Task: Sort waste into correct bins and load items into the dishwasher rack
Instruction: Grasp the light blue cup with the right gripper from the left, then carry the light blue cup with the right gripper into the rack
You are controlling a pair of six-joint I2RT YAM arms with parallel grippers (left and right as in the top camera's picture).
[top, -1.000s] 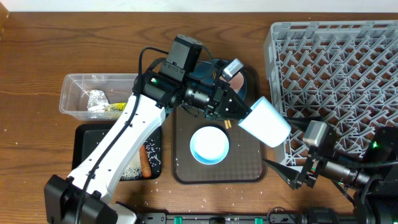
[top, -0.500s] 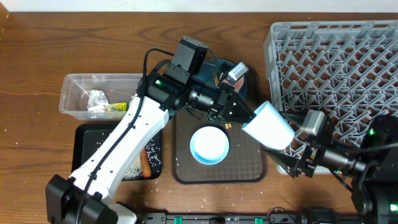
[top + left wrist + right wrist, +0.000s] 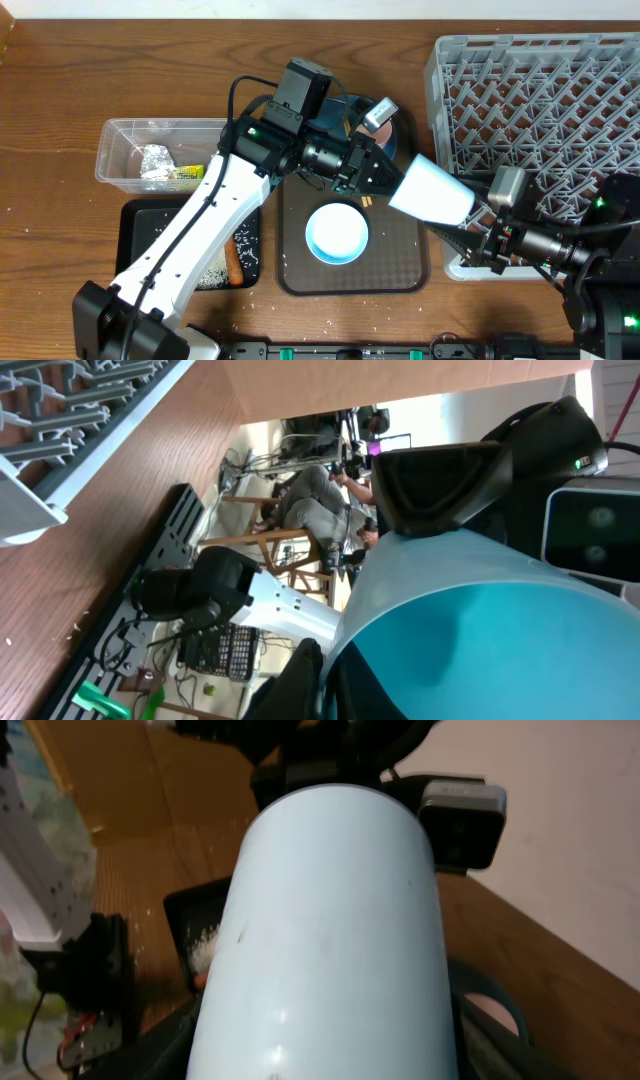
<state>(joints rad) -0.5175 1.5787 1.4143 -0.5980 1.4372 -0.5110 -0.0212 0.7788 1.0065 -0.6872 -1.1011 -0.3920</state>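
Next, my left gripper opens and moves back from the light blue cup's rim [image 3: 408, 186], which it is pinning, before my right gripper carries the cup into the dishwasher rack [image 3: 482, 150].
The light blue cup [image 3: 432, 192] hangs on its side above the brown tray's right edge, between my two arms. My left gripper [image 3: 392, 183] is shut on its rim, one finger inside and one outside [image 3: 318, 672]; the cup's teal inside [image 3: 480, 630] fills the lower right of that wrist view. My right gripper [image 3: 462, 215] comes from the right around the cup's closed end. In the right wrist view the cup wall [image 3: 330, 940] fills the space between its fingers, which lie against both sides. The grey dishwasher rack [image 3: 560, 100] stands just right of the cup.
A pale blue-white bowl [image 3: 337, 232] sits on the brown serving tray [image 3: 400, 270]; the dark blue plate [image 3: 402, 130] lies partly under my left arm. The clear tub [image 3: 120, 150] holds foil [image 3: 155, 160] and a wrapper [image 3: 190, 172]. The black tray [image 3: 150, 230] holds a carrot [image 3: 235, 258] and rice.
My left arm shifted the cup slightly right. My right gripper moved slightly at the cup's closed end and narrowed its jaws around it.
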